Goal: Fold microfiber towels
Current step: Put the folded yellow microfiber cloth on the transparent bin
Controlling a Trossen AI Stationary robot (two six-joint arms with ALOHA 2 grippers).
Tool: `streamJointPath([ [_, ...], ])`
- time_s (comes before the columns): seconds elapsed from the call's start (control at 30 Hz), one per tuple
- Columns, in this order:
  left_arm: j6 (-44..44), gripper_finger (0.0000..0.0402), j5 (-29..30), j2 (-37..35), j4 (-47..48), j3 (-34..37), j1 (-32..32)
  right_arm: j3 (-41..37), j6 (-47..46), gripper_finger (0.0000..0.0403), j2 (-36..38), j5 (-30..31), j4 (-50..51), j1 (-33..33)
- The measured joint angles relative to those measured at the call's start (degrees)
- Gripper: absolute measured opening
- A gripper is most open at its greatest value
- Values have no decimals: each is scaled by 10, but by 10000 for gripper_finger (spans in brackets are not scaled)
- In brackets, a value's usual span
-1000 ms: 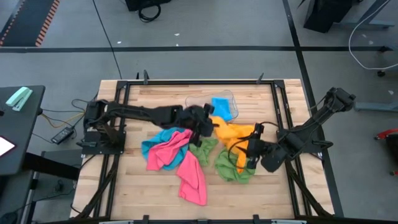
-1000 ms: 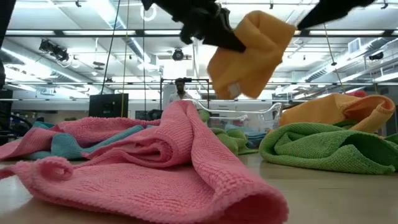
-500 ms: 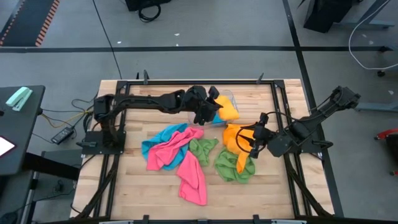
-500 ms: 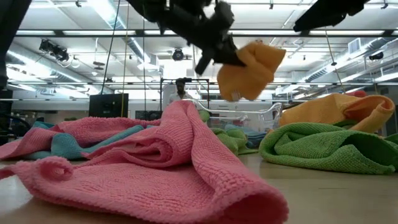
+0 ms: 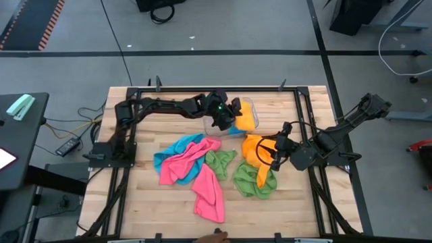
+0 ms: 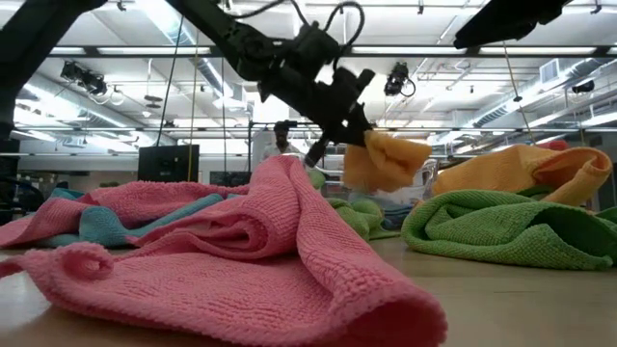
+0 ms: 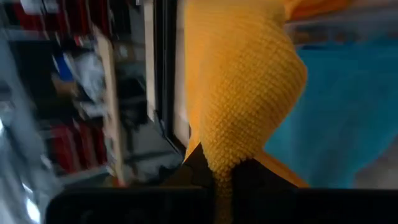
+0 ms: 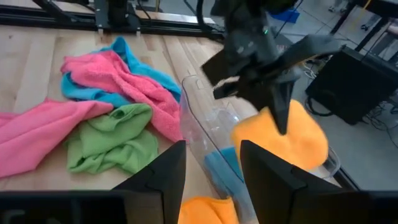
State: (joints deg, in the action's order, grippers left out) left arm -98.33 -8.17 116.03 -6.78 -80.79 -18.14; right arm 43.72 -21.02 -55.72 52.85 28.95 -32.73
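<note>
The robot's left gripper is pinching the orange towel by one bunched end (image 7: 225,169) over the tray, so the robot should lift the towel clear to let the right gripper take its free side (image 6: 411,159).
My left gripper (image 5: 229,116) is shut on a folded orange towel (image 5: 247,120) over the clear tray (image 5: 247,102) at the table's far middle. A blue towel (image 7: 339,106) lies in the tray beside it. My right gripper (image 5: 275,152) stands open right of centre, above a loose orange towel (image 5: 254,147) that lies partly on a green towel (image 5: 251,181). Its fingers (image 8: 163,174) have nothing between them. Pink (image 5: 202,177), blue (image 5: 169,154) and green (image 5: 220,160) towels lie heaped in the middle. My left gripper pinches the folded orange towel by one narrow end (image 7: 219,163) between its two fingers; several layers are bunched there. The fingers slant down from the table's left (image 6: 355,127). The towel hangs from them at tray height (image 6: 386,164); whether its lower end touches the tray I cannot tell.
The black frame rails (image 5: 202,89) run along the table's far edge and sides. The pink towel (image 6: 270,241) fills the near middle of the low view. A person (image 6: 281,140) stands far behind the table. Bare wood (image 5: 297,202) lies at the near right.
My left gripper has carried the folded orange towel from the table's middle toward the far edge and down to the tray, rolling its wrist on the way. The towel stays pinched and folded. My right gripper has drawn a little toward the far edge.
</note>
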Motion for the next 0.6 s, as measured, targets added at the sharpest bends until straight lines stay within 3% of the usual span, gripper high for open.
streamJointPath([
  [0.2,-101,37,-12,35,-18,0,-5,0,-18,160,0,5,0,1],
  [0.4,-51,18,-26,38,-52,-25,-25,0,-39,160,0,5,-1,1],
  [0.6,-43,32,-41,39,-13,-36,-22,0,-57,160,0,5,-4,5],
])
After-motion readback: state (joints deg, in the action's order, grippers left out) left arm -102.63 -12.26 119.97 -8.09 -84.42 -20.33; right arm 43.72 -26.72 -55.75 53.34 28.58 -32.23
